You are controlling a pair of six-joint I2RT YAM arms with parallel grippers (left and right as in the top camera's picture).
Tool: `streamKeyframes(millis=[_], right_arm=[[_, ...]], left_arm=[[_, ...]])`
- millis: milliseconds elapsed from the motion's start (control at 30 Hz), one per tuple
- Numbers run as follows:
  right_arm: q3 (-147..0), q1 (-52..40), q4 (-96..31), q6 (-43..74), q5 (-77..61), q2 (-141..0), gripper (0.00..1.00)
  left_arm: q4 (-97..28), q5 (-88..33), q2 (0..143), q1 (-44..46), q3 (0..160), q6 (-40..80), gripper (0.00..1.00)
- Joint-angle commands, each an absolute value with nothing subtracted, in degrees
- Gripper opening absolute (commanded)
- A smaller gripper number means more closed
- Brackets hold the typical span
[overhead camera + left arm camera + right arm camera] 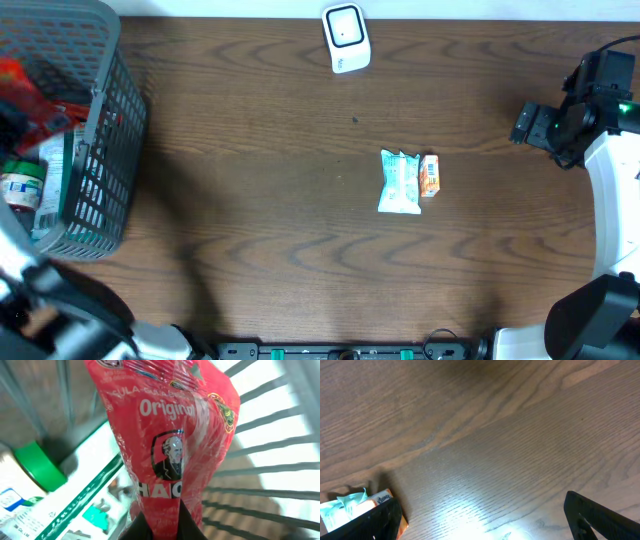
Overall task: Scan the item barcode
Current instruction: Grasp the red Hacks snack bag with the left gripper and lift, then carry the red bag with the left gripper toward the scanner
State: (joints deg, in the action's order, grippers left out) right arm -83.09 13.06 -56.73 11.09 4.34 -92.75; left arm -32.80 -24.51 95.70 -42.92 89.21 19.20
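Observation:
My left gripper is holding the red snack bag [42, 112] by one end, and the wood [352, 172] beside the teal packet is clear. It should go on there before it lets go of the bag.
My left gripper [162, 512] is inside the grey wire basket [105, 150], shut on the lower end of a red snack bag [170, 435] printed "Original". From overhead that red bag [28, 95] shows at the basket's left side. A white barcode scanner [346, 38] stands at the table's far edge. My right gripper [482, 520] hangs open over bare wood at the right of the table [532, 125], with nothing between its fingers.
A teal packet [400, 182] and a small orange box [430, 175] lie side by side mid-table; both show at the lower left of the right wrist view, orange box [382, 497]. The basket also holds a green-capped white bottle [37, 465] and a white-and-green carton [85, 495].

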Motion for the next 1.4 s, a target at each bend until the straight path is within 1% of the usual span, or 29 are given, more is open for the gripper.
streamKeyframes(millis=[0, 100, 267, 433, 533, 767, 1000, 1167, 1367], right_arm=[[-83.57, 13.08, -56.75, 11.07, 4.64, -92.6, 0.99], [-83.57, 13.08, -56.75, 11.07, 4.62, -92.6, 0.99], [-83.57, 13.08, -56.77, 11.07, 4.64, -92.6, 0.99], [-83.57, 13.08, -56.75, 11.07, 4.64, -92.6, 0.99], [-83.57, 13.08, -56.75, 11.07, 4.64, -92.6, 0.99], [-83.57, 13.08, -56.75, 11.07, 4.64, -92.6, 0.99], [-83.57, 13.08, -56.75, 11.07, 4.62, -92.6, 0.99], [-83.57, 13.08, -56.75, 11.07, 4.64, -92.6, 0.99], [-83.57, 13.08, -56.75, 11.07, 4.64, -92.6, 0.99]], left_arm=[[-32.23, -24.86, 88.14, -42.94, 89.6, 21.78, 0.07], [-34.02, -24.91, 82.96, -42.5, 89.6, 21.78, 0.07], [-42.74, -26.52, 77.1, -38.35, 89.6, 21.74, 0.07], [-52.25, -26.57, 75.92, -27.94, 89.25, 20.58, 0.07], [-53.45, -26.55, 76.51, -20.14, 87.26, 20.21, 0.07], [-48.42, -26.33, 81.58, -1.3, 79.05, 20.25, 0.07], [-40.01, -26.33, 92.99, 13.34, 74.19, 20.25, 0.07], [-32.95, -26.33, 102.1, 20.23, 74.19, 20.23, 0.07], [-24.6, -26.35, 110.26, 25.3, 74.19, 20.82, 0.07]])
